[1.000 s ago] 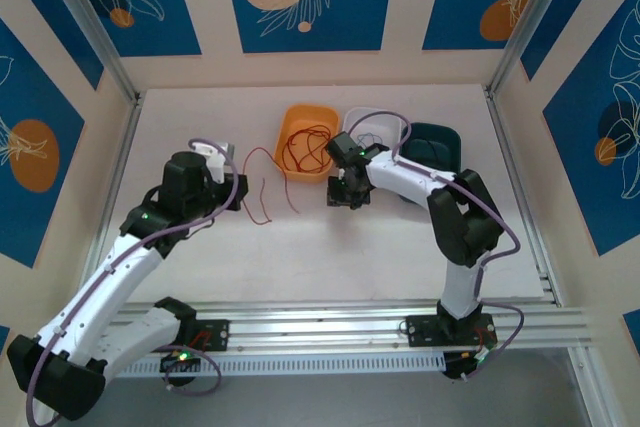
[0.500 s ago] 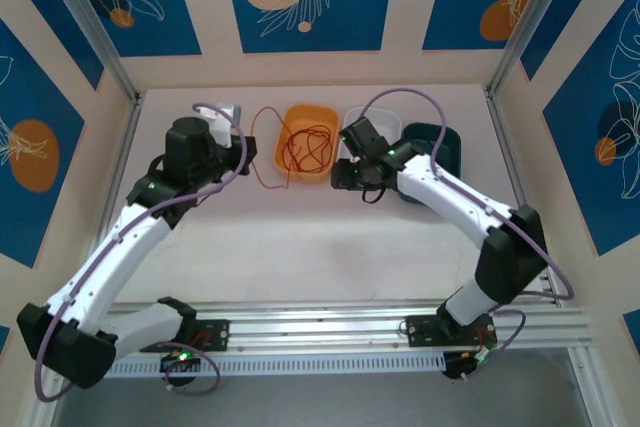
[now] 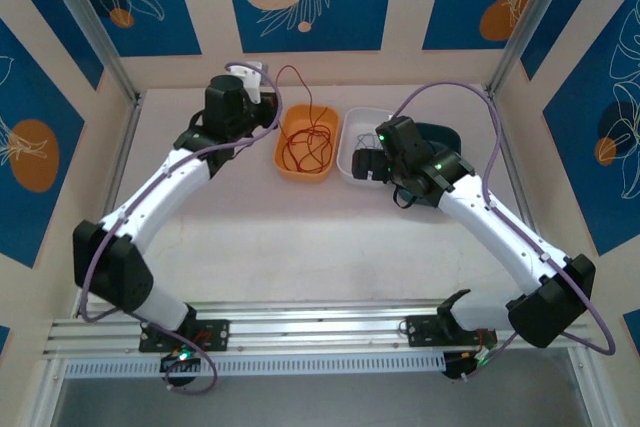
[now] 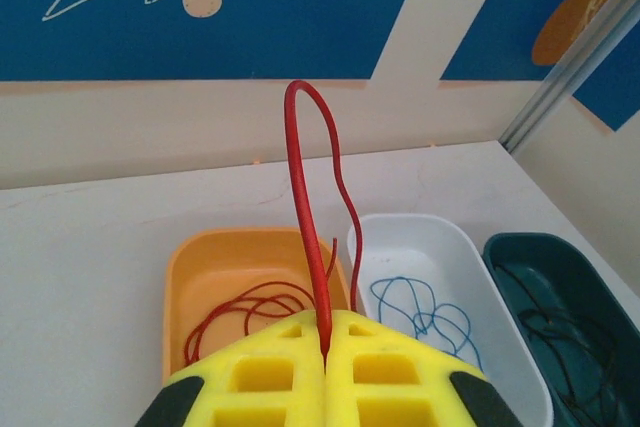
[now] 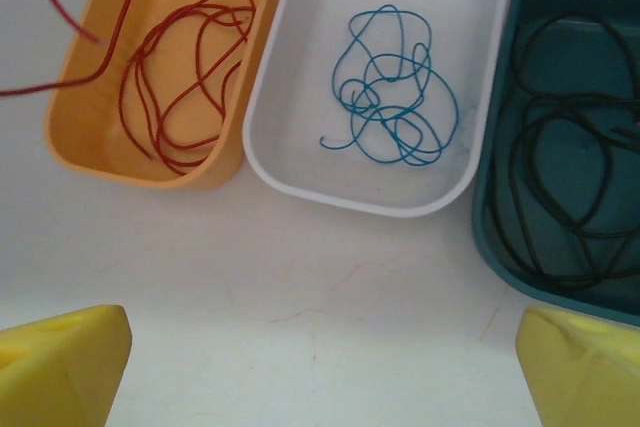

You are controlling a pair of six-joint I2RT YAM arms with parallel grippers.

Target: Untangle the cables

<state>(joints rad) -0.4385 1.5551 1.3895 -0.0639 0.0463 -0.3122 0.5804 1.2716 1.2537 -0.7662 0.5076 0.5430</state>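
My left gripper keeps lowering until the held part is inside, as the red cable's loops (image 3: 314, 135) lie in the orange bin (image 3: 300, 127), clear of the blue cable.
My left gripper (image 4: 325, 342) (image 3: 256, 81) is shut on the red cable (image 4: 312, 197), which arches up from the yellow pads and drops into the orange bin (image 4: 182, 265). The remainder of that red cable (image 5: 165, 77) lies looped in the orange bin (image 5: 70, 147). A blue cable (image 5: 390, 97) is coiled in the white bin (image 5: 300, 107), and a black cable (image 5: 560, 177) in the teal bin (image 5: 495, 197). My right gripper (image 5: 320, 367) (image 3: 368, 165) stands open over bare table just in front of the white bin, holding nothing.
The three bins stand side by side at the back: orange bin (image 3: 284, 163), white bin (image 3: 348, 143), teal bin (image 3: 452, 135). The back wall rises close behind them. Bare white table (image 3: 300, 247) stretches between the bins and the arm bases.
The left arm swung back and right to the orange bin's far left corner, carrying the red cable's end up over the bin. The right gripper moved right, to the white bin.
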